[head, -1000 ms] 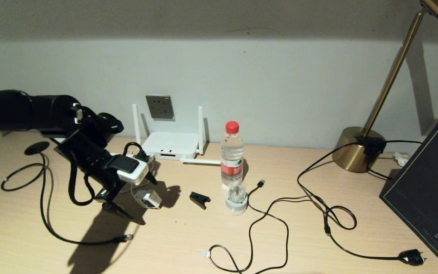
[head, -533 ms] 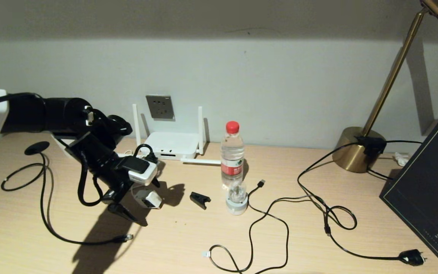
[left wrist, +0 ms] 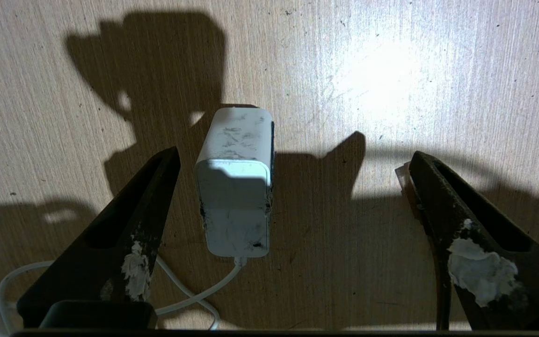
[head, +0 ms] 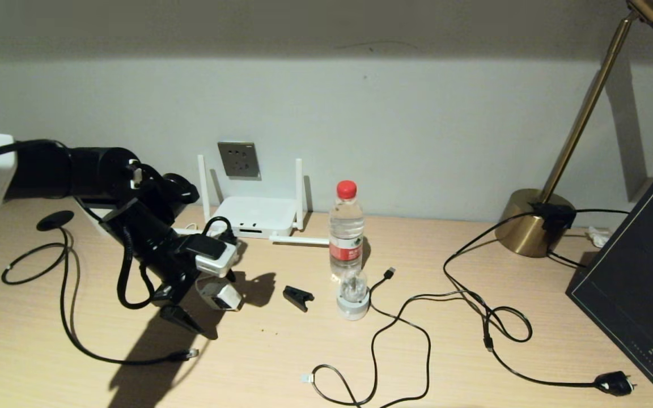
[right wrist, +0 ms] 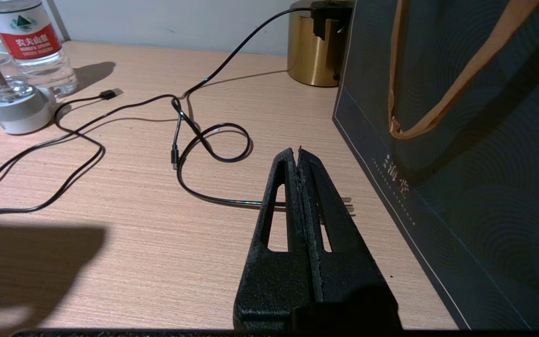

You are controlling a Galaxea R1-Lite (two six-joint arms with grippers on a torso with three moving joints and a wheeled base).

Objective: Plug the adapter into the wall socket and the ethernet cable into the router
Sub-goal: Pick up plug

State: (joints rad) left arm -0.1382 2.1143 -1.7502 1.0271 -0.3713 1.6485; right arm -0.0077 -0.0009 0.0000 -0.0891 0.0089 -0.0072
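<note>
The thin white cord will trail slack when I lift the adapter [head: 222, 297], and the router will stay in place, because the cord lies in loose curves [left wrist: 197, 297].
The adapter [head: 221, 296], a small white cube, lies on the desk with its thin white cord trailing back toward the router [head: 255, 215]. My left gripper [head: 208, 305] hangs open right over it. In the left wrist view the adapter [left wrist: 234, 187] sits between the fingers of the left gripper [left wrist: 293, 157], close to one of them and untouched. The grey wall socket [head: 238, 159] is on the wall just above the router. The ethernet cable [head: 187, 355] lies loose at front left. My right gripper [right wrist: 297, 152] is shut and empty, low over the desk beside a dark bag.
A water bottle [head: 346, 226], a small glass dome on a grey base [head: 353, 294] and a black clip [head: 297, 297] stand right of the adapter. Loose black cables, a black mains plug [head: 614, 383], a brass lamp base [head: 533, 221] and the dark bag [head: 638, 283] fill the right.
My left arm has shifted right and slightly forward, bringing its open fingers round the adapter. The adapter itself has not moved.
</note>
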